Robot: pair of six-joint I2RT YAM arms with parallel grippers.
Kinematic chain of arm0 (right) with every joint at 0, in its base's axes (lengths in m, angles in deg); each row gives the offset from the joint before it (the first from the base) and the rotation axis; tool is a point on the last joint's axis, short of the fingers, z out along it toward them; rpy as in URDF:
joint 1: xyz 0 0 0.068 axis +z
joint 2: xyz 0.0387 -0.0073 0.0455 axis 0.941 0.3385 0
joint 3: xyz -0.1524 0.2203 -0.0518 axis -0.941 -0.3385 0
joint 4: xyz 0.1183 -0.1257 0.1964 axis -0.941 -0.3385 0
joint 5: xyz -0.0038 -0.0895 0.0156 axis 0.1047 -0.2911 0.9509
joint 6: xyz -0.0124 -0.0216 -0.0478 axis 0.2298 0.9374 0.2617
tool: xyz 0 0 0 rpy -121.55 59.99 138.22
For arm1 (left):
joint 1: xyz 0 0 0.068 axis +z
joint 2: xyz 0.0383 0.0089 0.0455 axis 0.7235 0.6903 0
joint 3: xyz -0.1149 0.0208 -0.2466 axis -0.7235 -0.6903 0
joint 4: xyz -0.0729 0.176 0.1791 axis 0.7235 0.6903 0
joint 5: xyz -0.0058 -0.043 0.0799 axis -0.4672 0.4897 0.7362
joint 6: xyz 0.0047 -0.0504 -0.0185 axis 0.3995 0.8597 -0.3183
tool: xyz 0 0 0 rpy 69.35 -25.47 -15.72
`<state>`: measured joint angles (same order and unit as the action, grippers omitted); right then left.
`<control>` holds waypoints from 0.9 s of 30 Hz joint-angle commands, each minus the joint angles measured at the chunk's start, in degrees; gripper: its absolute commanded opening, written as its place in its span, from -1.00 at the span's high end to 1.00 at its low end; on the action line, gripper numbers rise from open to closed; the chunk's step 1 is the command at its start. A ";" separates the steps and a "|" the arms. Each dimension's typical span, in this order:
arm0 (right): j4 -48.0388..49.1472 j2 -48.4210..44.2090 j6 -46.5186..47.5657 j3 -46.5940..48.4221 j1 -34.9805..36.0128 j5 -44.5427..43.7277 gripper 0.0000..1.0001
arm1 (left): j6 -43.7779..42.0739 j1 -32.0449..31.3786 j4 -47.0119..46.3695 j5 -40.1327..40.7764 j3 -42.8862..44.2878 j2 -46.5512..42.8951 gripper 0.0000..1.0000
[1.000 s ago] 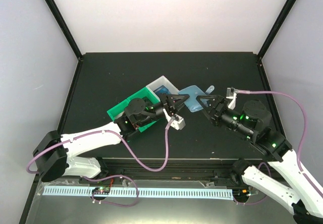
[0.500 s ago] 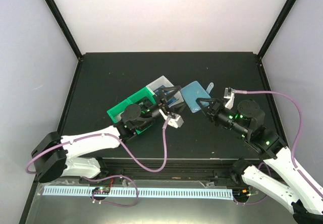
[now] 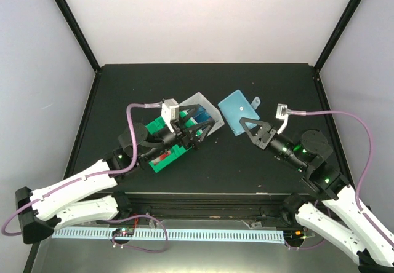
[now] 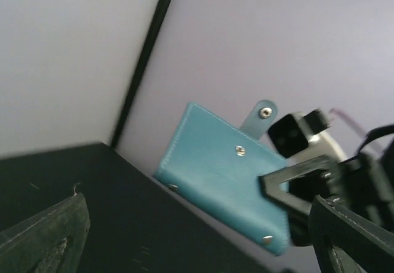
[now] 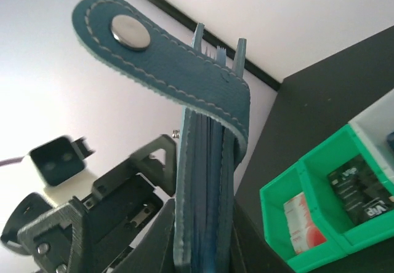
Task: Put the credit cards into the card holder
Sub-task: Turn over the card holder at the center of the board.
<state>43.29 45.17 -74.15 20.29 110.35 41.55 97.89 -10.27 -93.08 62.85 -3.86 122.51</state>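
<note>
Next, I take the opposite edge (image 3: 228, 117) with my left gripper before my right gripper folds the snap tab (image 3: 256, 102), because the tab sticks out open and my right gripper is on the card holder.
The teal-blue card holder (image 3: 236, 109) is off the table, gripped at its lower edge by my right gripper (image 3: 244, 124), which is shut on it. In the right wrist view the card holder (image 5: 206, 162) stands edge-on between the jaws, its snap tab (image 5: 126, 32) flopped over the top. My left gripper (image 3: 203, 120) is open and holds nothing, just left of the holder, above the bins. In the left wrist view the card holder (image 4: 221, 174) hangs ahead. A red-and-white credit card (image 5: 301, 221) and a black one (image 5: 363, 193) lie in the green bin (image 5: 280, 196).
The green bin (image 3: 161, 153) and a white bin (image 3: 202, 101) sit mid-table under my left arm. Black frame posts stand at the table's back corners. A cable loops off each wrist.
My left gripper has opened, let go of the card holder and drawn back left over the bins. My right gripper has shut on the holder and raised it slightly.
</note>
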 commanded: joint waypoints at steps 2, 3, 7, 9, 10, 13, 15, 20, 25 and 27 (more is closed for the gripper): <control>12.30 -0.42 -0.81 -3.84 -0.01 8.60 0.93 | 32.74 0.11 0.84 -8.82 -0.72 1.02 -0.98; 13.63 -0.41 -1.67 -4.46 0.01 9.48 0.93 | 34.89 0.11 -0.57 -10.55 -0.91 1.88 -0.98; 17.85 -0.30 -4.67 -6.94 0.01 11.46 0.91 | 42.24 0.11 -7.35 -12.94 -2.23 5.36 -0.91; 17.95 -0.11 -6.32 -7.82 0.00 10.47 0.91 | 43.45 0.11 -7.19 -12.80 -0.98 6.99 -0.65; 17.58 -0.08 -6.69 -8.09 0.00 9.76 0.90 | 43.68 0.11 -7.19 -12.62 -0.69 7.61 -0.47; 16.50 0.14 -7.46 -8.99 -0.06 8.66 0.88 | 44.07 0.18 -10.95 -9.67 -2.41 7.89 0.05; 17.22 0.70 -8.45 -9.87 -0.03 9.71 0.87 | 43.44 0.26 -12.61 -7.58 -3.60 7.59 0.34; 18.30 1.83 -9.66 -11.86 -0.02 12.65 0.81 | 42.67 0.89 -12.56 -5.65 -5.24 8.76 0.82; 8.94 -0.01 -3.54 -11.76 0.02 9.88 -0.02 | 39.52 2.95 -10.66 -7.07 -8.00 8.92 0.97; 2.60 -1.39 -0.61 -12.15 0.01 8.05 -0.29 | 36.11 3.78 -7.59 -8.51 -9.45 8.60 0.97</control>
<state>55.20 46.44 -80.34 8.55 110.09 50.83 139.70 -8.48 -103.64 54.80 -10.83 131.01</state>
